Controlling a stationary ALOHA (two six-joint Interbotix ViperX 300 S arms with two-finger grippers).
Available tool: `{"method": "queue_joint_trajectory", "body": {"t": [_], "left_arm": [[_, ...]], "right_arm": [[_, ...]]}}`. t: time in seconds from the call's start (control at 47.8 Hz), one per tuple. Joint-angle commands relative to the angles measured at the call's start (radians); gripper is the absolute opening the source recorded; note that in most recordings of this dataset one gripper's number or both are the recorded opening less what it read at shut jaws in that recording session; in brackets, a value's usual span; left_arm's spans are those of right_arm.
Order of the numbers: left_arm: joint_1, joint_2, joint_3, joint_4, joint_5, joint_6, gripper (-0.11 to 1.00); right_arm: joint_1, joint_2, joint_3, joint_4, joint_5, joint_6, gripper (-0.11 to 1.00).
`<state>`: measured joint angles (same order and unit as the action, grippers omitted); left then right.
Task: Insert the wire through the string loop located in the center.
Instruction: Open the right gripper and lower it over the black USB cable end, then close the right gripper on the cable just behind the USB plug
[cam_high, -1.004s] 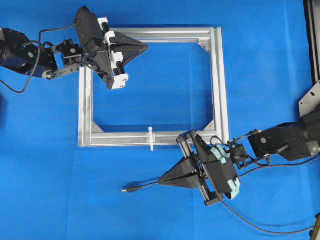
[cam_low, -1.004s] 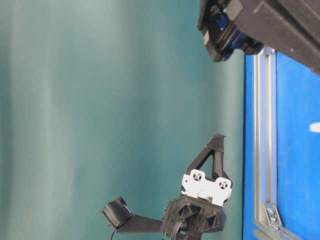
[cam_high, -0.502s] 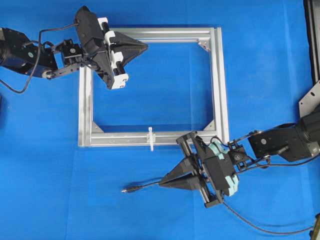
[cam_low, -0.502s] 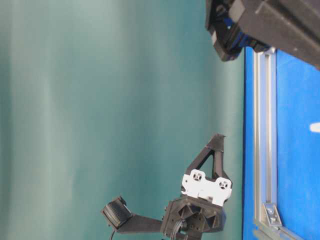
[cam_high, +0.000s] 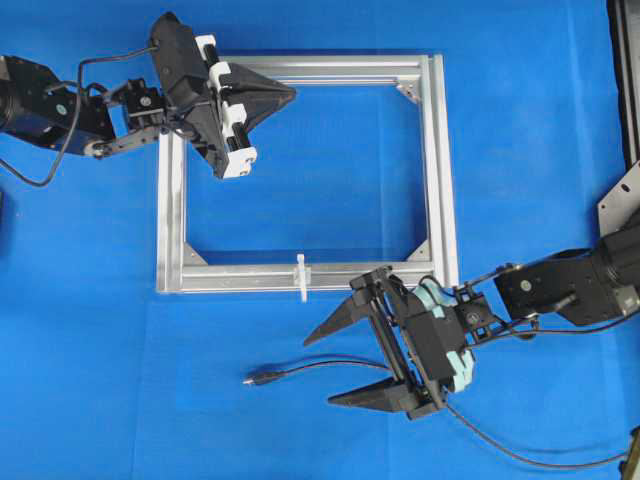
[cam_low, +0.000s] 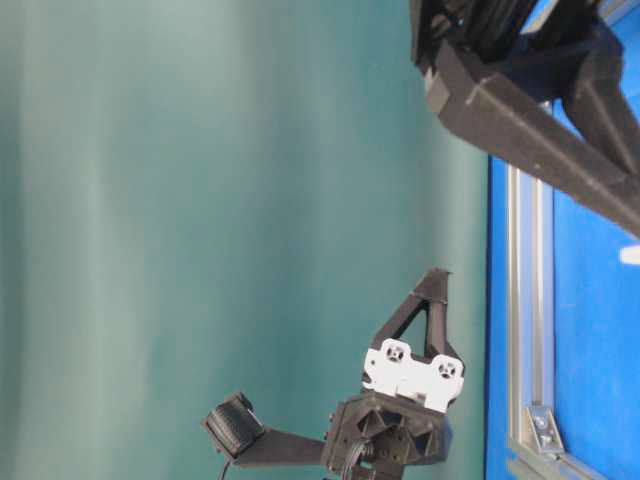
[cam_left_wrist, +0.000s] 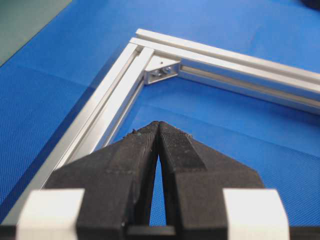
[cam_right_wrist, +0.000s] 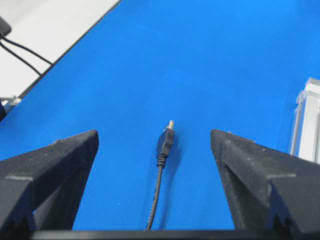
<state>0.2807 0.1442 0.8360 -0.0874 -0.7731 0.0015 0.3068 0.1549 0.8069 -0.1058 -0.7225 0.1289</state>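
My gripper will carry the plug (cam_high: 264, 377) to the loop with the plug sticking out straight, because the wire runs in a smooth curve (cam_high: 325, 362) behind the plug.
The wire (cam_high: 320, 365) lies loose on the blue mat, its plug (cam_high: 262, 378) pointing left. My right gripper (cam_high: 320, 372) stands open wide astride it, a finger on each side and touching nothing. In the right wrist view the wire (cam_right_wrist: 159, 175) runs up the middle between the fingertips (cam_right_wrist: 85, 145), its plug (cam_right_wrist: 166, 137) tipped with silver. The white string loop (cam_high: 301, 277) stands on the near bar of the aluminium frame (cam_high: 440, 170), above and left of that gripper. My left gripper (cam_high: 292, 93) is shut and empty over the frame's far left corner, seen again from its own wrist camera (cam_left_wrist: 158, 123).
The frame (cam_left_wrist: 115, 95) encloses bare blue mat, with grey corner brackets (cam_left_wrist: 161, 73) inside. The wire trails right past the right arm toward the mat's lower right edge (cam_high: 560, 462). A frame end (cam_right_wrist: 305, 120) shows to the right of the right gripper.
My right gripper was shut above the wire a second ago and has opened wide. The wire still lies free on the mat, now between the fingers. The left arm has not moved.
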Motion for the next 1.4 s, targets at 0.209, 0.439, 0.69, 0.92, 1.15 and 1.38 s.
{"method": "queue_joint_trajectory", "body": {"t": [0.209, 0.439, 0.69, 0.92, 1.15, 1.38], "left_arm": [[0.003, -0.028, -0.015, 0.003, -0.006, 0.002, 0.0], [0.003, -0.029, -0.012, 0.003, -0.006, 0.002, 0.0], [0.005, -0.029, -0.011, 0.003, -0.006, 0.002, 0.0], [0.003, -0.029, -0.009, 0.003, -0.006, 0.002, 0.0], [0.005, -0.029, -0.011, 0.003, -0.006, 0.0, 0.0], [0.005, -0.029, -0.011, 0.003, -0.006, 0.0, 0.0]], "right_arm": [[0.006, 0.031, -0.063, 0.021, 0.044, 0.003, 0.85], [0.006, 0.129, -0.112, 0.057, 0.063, 0.011, 0.84], [0.006, 0.201, -0.123, 0.121, 0.069, 0.017, 0.84], [0.006, 0.212, -0.129, 0.13, 0.074, 0.017, 0.79], [0.006, 0.216, -0.138, 0.14, 0.114, 0.017, 0.75], [0.006, 0.216, -0.143, 0.14, 0.117, 0.014, 0.46]]}}
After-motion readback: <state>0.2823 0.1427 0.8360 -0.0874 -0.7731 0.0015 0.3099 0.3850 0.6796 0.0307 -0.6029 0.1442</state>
